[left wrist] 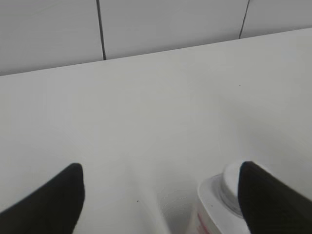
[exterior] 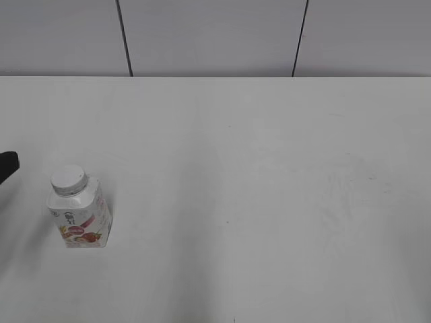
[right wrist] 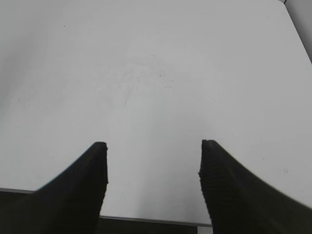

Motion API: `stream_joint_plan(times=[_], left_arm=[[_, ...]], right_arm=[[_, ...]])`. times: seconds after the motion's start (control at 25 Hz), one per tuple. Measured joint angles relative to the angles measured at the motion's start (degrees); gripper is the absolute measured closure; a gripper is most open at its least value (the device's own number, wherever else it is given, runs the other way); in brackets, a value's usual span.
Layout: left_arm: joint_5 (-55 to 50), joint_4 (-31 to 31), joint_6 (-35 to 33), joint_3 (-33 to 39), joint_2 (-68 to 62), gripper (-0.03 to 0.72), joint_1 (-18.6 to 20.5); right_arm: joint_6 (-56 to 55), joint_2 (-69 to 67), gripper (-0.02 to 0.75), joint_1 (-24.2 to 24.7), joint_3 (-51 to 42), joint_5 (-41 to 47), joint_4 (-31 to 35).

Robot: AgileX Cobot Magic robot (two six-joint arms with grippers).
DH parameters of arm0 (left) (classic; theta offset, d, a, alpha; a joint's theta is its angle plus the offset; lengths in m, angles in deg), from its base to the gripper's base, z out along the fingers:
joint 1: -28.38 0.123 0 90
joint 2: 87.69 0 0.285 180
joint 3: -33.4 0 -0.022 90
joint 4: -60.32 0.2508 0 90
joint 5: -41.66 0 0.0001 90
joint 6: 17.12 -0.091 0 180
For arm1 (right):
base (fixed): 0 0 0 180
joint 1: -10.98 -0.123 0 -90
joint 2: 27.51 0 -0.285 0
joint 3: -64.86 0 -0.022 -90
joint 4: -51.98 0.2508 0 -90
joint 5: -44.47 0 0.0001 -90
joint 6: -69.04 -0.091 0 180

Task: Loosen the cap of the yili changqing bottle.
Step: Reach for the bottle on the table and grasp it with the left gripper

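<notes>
The bottle's cap [exterior: 69, 180] is behind a finger of my left gripper, so I should first back away and line up the open fingers with the bottle's body [exterior: 81, 219].
The yili changqing bottle [exterior: 81, 219] stands upright at the left of the white table, with a pink-red fruit label. Its white ribbed cap [exterior: 69, 179] sits on the neck. In the left wrist view the bottle's shoulder [left wrist: 209, 204] and cap [left wrist: 230, 181] show at the lower right, partly behind the right finger. My left gripper [left wrist: 158, 185] is open and empty, just left of the bottle; only a black fingertip [exterior: 8, 165] shows in the exterior view. My right gripper [right wrist: 153, 163] is open and empty over the table's near edge.
The white table [exterior: 269, 188] runs back to a grey panelled wall [exterior: 215, 33]. Its near edge [right wrist: 146, 218] shows under the right gripper, and a table corner at the top right of the right wrist view.
</notes>
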Motion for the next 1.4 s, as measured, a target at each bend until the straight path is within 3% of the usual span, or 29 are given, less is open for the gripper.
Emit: stream_joint_plan(times=[0.24, 0.56, 0.76, 1.0, 1.24, 1.4], left_arm=[[4.52, 2.90, -2.34, 0.00, -4.79, 0.102, 5.97], [12.04, 5.15, -7.30, -0.05, -12.48, 0.101, 18.49], [13.94, 6.66, -11.13, -0.10, -16.38, 0.101, 20.47], [19.76, 22.80, -13.03, -3.90, -25.88, 0.101, 24.43], [20.64, 37.50, -13.08, -10.62, -31.53, 0.101, 24.91], [20.82, 40.99, -13.10, -14.06, -31.59, 0.101, 24.91]], right_arm=[[0.00, 0.00, 0.258, 0.00, 0.00, 0.00, 0.00], [0.00, 0.00, 0.258, 0.00, 0.00, 0.00, 0.00], [0.00, 0.00, 0.258, 0.00, 0.00, -0.05, 0.00], [0.00, 0.00, 0.258, 0.00, 0.00, -0.04, 0.00], [0.00, 0.00, 0.258, 0.00, 0.00, -0.04, 0.00], [0.00, 0.00, 0.258, 0.00, 0.00, -0.04, 0.00]])
